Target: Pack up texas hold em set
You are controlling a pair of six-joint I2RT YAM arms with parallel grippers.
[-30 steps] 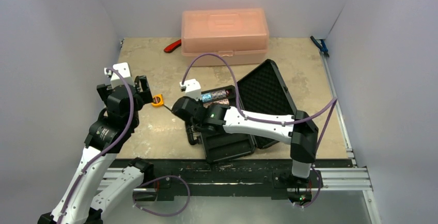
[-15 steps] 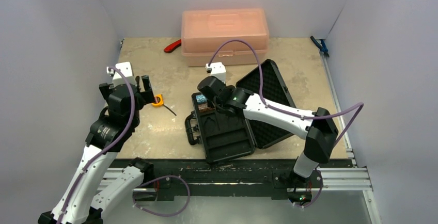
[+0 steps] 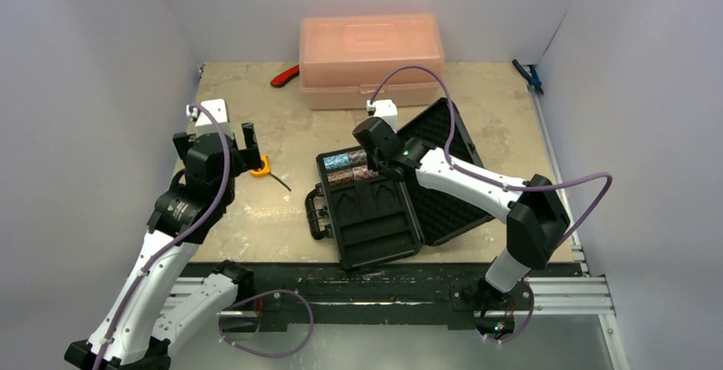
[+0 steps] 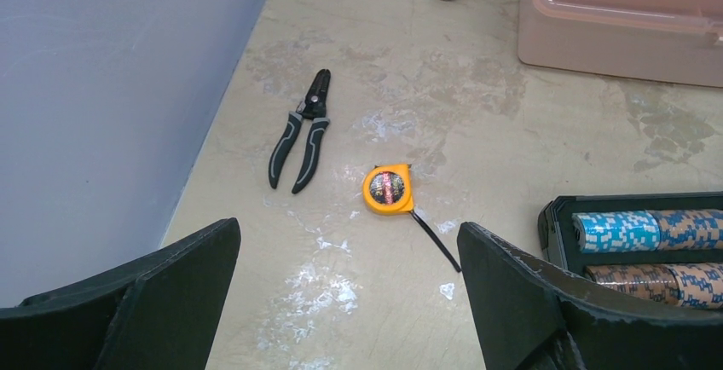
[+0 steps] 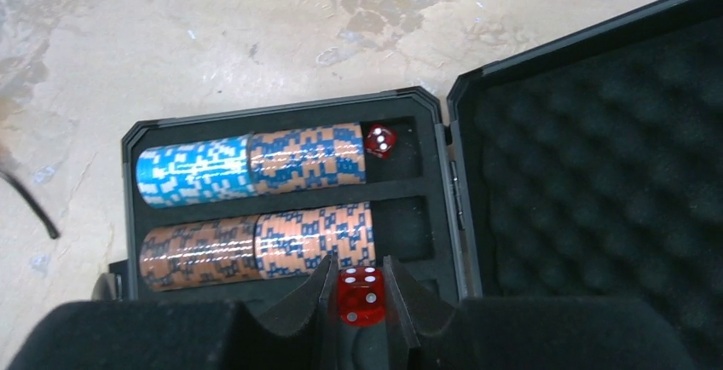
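Observation:
The gap [image 5: 403, 228] beside the lower chip row is empty for the held red die [image 5: 361, 295], so my right gripper should keep going down until the die is inside the gap.
The black foam-lined briefcase [image 3: 379, 234] lies open in the middle of the table, lid [image 3: 443, 174] tipped back to the right. Two rows of chip stacks [image 5: 256, 165] fill its far slots: blue and reddish-brown above, reddish-brown [image 5: 256, 246] below. One red die [image 5: 380, 140] sits in the slot right of the upper row. My right gripper [image 5: 361, 289] is shut on the second red die [image 5: 361, 295], just above the lower row's right end; in the top view it [image 3: 375, 161] hovers over the case's far end. My left gripper [image 4: 349, 302] is open and empty over bare table, left of the case [image 4: 635, 208].
A yellow tape measure [image 4: 388, 189] with its black strap lies ahead of the left gripper. Black pliers [image 4: 303, 131] lie near the left wall. A translucent pink box [image 3: 371, 59] stands at the back, a red tool [image 3: 284, 76] left of it. A blue tool [image 3: 529, 76] lies back right.
My right arm has swung from the case's near left side to its far end, uncovering the chip rows. My left gripper has shifted slightly right toward the tape measure.

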